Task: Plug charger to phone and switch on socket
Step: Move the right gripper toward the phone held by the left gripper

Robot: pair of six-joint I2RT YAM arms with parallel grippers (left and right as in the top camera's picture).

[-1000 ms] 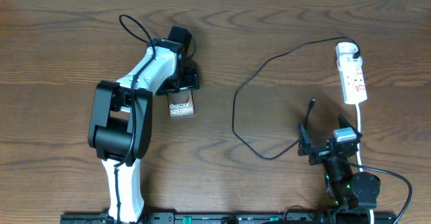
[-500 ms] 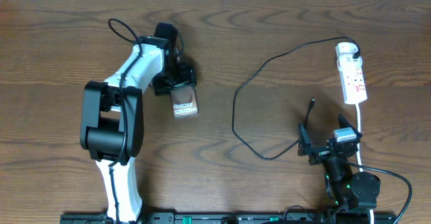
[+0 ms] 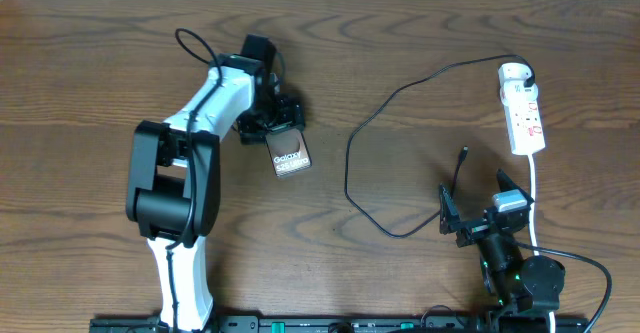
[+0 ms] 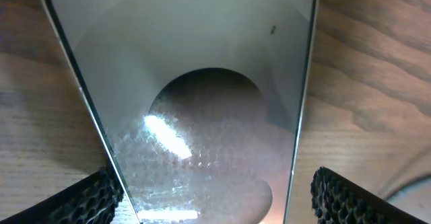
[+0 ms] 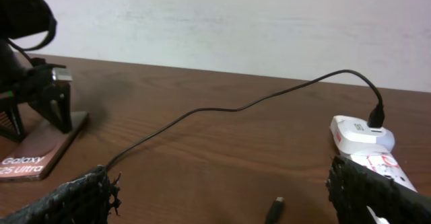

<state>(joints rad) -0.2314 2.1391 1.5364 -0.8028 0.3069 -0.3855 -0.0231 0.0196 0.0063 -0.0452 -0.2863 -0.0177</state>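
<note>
Next, my right gripper leaves the connector tip and first helps lift the phone's lettered end (image 3: 291, 163), because the phone lies flat (image 3: 284, 145) between the spread fingers of my left gripper.
The phone (image 3: 290, 158) lies flat on the table, brownish face up with white "Galaxy" lettering, turned slightly askew. My left gripper (image 3: 277, 125) straddles its far end with the fingers spread. In the left wrist view the phone (image 4: 202, 83) fills the space between the fingers (image 4: 215, 204), with a gap at the right finger. The charger cable (image 3: 350, 163) loops across the table from the socket strip (image 3: 522, 108) to its connector tip (image 3: 463, 155). My right gripper (image 3: 478, 218) is open and empty, high above the table, well away from the tip (image 5: 273, 210).
The strip's white cord (image 3: 535, 188) runs down the right side past my right arm. The right wrist view shows the strip (image 5: 367, 140), the cable (image 5: 222, 109) and the phone (image 5: 40, 153) under the left gripper, with a pale wall behind the table.
My left gripper has swung to the right, and the phone has slid right with it and turned askew. The right arm has barely moved.
</note>
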